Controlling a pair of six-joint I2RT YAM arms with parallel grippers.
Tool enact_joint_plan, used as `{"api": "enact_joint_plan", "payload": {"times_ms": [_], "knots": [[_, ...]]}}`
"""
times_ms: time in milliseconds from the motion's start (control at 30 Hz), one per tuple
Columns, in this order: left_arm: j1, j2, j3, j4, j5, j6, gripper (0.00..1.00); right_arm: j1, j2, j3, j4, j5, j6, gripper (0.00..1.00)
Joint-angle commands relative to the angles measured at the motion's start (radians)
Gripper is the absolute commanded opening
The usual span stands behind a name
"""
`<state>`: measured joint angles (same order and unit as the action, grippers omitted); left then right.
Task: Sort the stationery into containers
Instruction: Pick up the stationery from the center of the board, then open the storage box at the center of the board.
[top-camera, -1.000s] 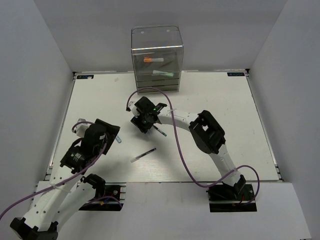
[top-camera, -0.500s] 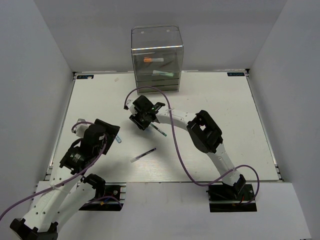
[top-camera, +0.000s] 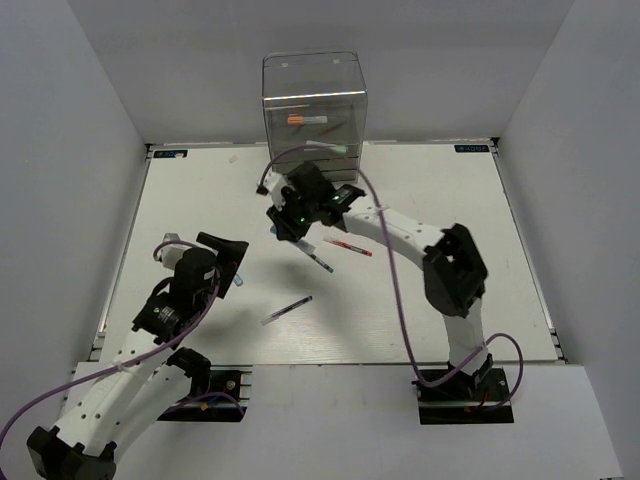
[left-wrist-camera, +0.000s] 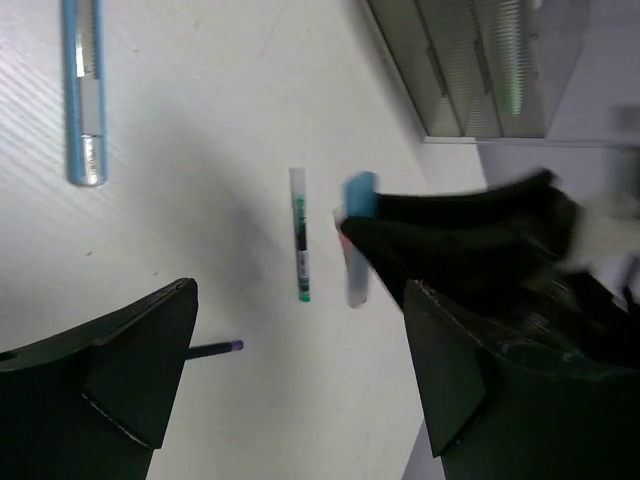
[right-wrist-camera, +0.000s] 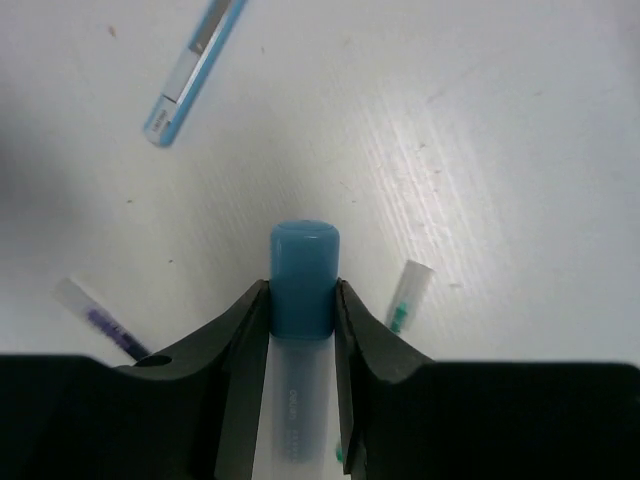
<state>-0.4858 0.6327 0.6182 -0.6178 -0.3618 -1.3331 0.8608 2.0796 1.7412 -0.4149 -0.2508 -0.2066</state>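
The robot's right gripper is holding the light-blue-capped marker (top-camera: 305, 246) in front of the drawer box, so it should move the marker aside before the left gripper takes hold of the box's front edge (top-camera: 274, 163).
My right gripper (top-camera: 289, 224) is shut on a pale marker with a light-blue cap (right-wrist-camera: 303, 278) and holds it above the table, in front of the clear drawer box (top-camera: 315, 110). The marker also shows in the left wrist view (left-wrist-camera: 358, 230). On the table lie a red pen (top-camera: 347, 246), a green-tipped pen (top-camera: 318, 260), a dark purple-tipped pen (top-camera: 287, 309) and a light-blue pen (top-camera: 238, 281). My left gripper (top-camera: 233, 262) is open and empty beside the light-blue pen (left-wrist-camera: 84, 90). An orange-capped and a green-capped marker lie in the drawers.
The drawer box stands at the table's far edge, middle. White walls enclose the table on three sides. The right arm's purple cable (top-camera: 375, 215) arcs over the table's middle. The green-tipped pen (right-wrist-camera: 408, 296) and purple-tipped pen (right-wrist-camera: 100, 320) lie below the right gripper.
My right gripper has risen with the marker in it. The red pen now shows. My left gripper shifted slightly.
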Motion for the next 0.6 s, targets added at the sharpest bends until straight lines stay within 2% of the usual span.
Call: {"api": "enact_joint_plan", "payload": {"times_ms": [0,133,200,267,300,433,533,567], "knots": [[0.006,0.021,-0.058,0.222,0.009,-0.003,0.94,-0.035,-0.191,-0.037,0.031,-0.039,-0.034,0.03],[0.006,0.111,-0.126,0.481,0.052,-0.015,0.94,-0.106,-0.262,-0.155,0.065,0.036,-0.045,0.0],[0.006,0.221,-0.137,0.64,0.07,-0.015,0.94,-0.169,-0.294,-0.221,0.085,0.06,-0.034,0.0],[0.006,0.316,-0.105,0.726,0.099,-0.015,0.91,-0.234,-0.326,-0.262,0.106,0.082,-0.03,0.0],[0.006,0.416,-0.088,0.766,0.1,-0.015,0.9,-0.247,-0.354,-0.322,0.146,0.091,-0.031,0.0],[0.006,0.641,0.038,0.984,0.135,0.021,0.78,-0.335,-0.437,-0.42,0.203,0.119,-0.045,0.0],[0.006,0.755,0.089,1.129,0.146,0.022,0.69,-0.384,-0.476,-0.477,0.226,0.123,-0.051,0.0],[0.015,0.828,0.127,1.156,0.146,0.022,0.61,-0.411,-0.484,-0.495,0.229,0.125,-0.053,0.0]]}}
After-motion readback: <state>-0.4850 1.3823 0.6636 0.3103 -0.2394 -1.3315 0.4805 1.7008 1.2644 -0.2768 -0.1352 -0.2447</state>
